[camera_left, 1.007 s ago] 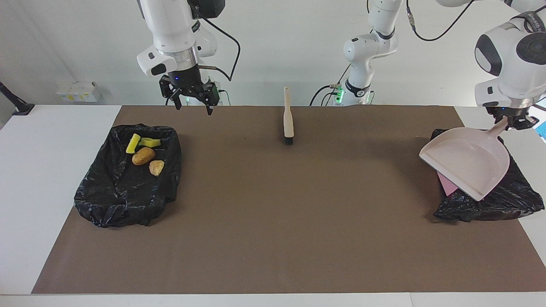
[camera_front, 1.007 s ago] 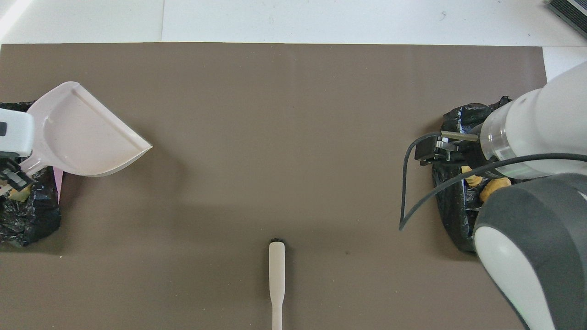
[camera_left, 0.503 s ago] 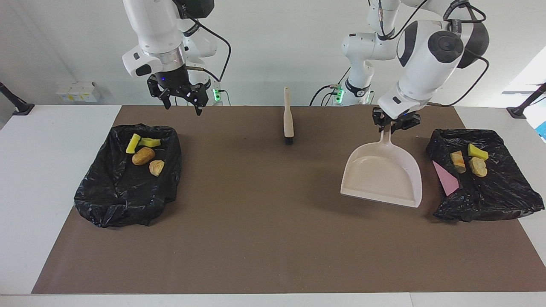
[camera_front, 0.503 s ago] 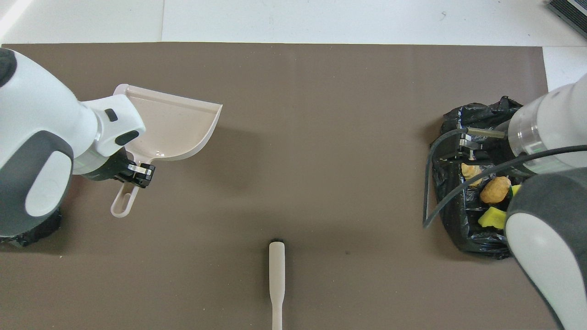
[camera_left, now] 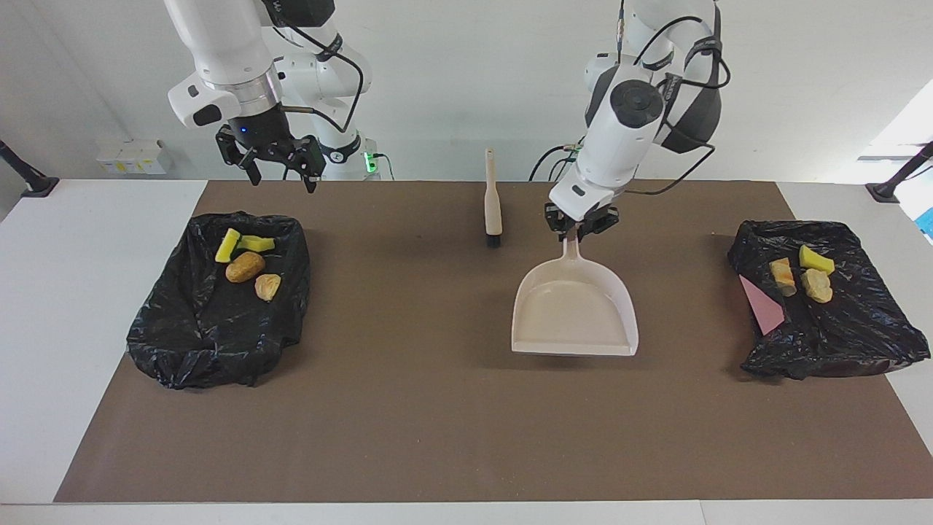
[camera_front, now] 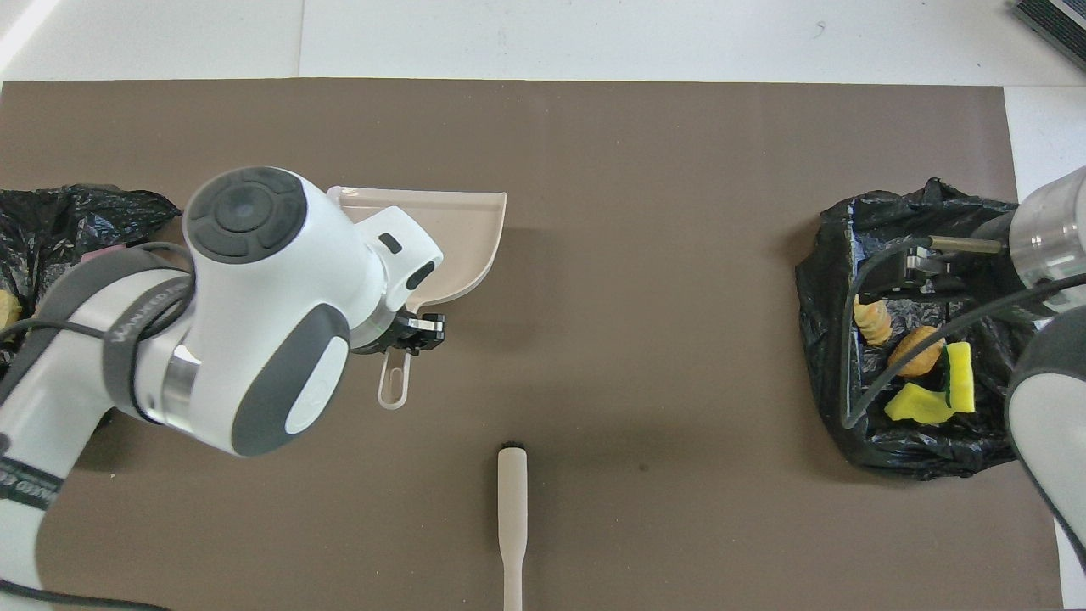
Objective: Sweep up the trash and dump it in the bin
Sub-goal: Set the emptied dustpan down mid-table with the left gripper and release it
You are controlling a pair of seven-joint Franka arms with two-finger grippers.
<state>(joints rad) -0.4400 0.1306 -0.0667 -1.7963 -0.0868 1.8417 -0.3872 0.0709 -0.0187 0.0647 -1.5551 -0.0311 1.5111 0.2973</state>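
I should now move the empty beige dustpan (camera_front: 448,232) with my left gripper to the brown mat (camera_front: 531,295) beyond the brush and let go once the dustpan lies flat. The dustpan is level and the mat there is clear.
My left gripper (camera_left: 580,227) is shut on the handle of the beige dustpan (camera_left: 574,312) and holds it low and level over the middle of the brown mat; it also shows in the overhead view (camera_front: 413,327). The pan (camera_front: 454,246) looks empty. The trash lies in two black bag-lined bins. The bin (camera_left: 211,343) at the right arm's end holds yellow sponge chunks (camera_left: 244,244), a tan-brown oval (camera_left: 245,267) and a pale lump (camera_left: 267,286). The bin (camera_left: 838,343) at the left arm's end holds three scraps (camera_left: 815,284). My right gripper (camera_left: 271,162) is open and empty, over its bin.
The beige brush (camera_left: 493,203) with black bristles lies on the mat close to the robots, handle toward them; it also shows in the overhead view (camera_front: 512,509). A pink flat piece (camera_left: 762,308) sticks out of the bin at the left arm's end.
My left arm has carried the dustpan from over the bin at its end to over the middle of the mat and levelled it. My right gripper has drifted toward its end of the table.
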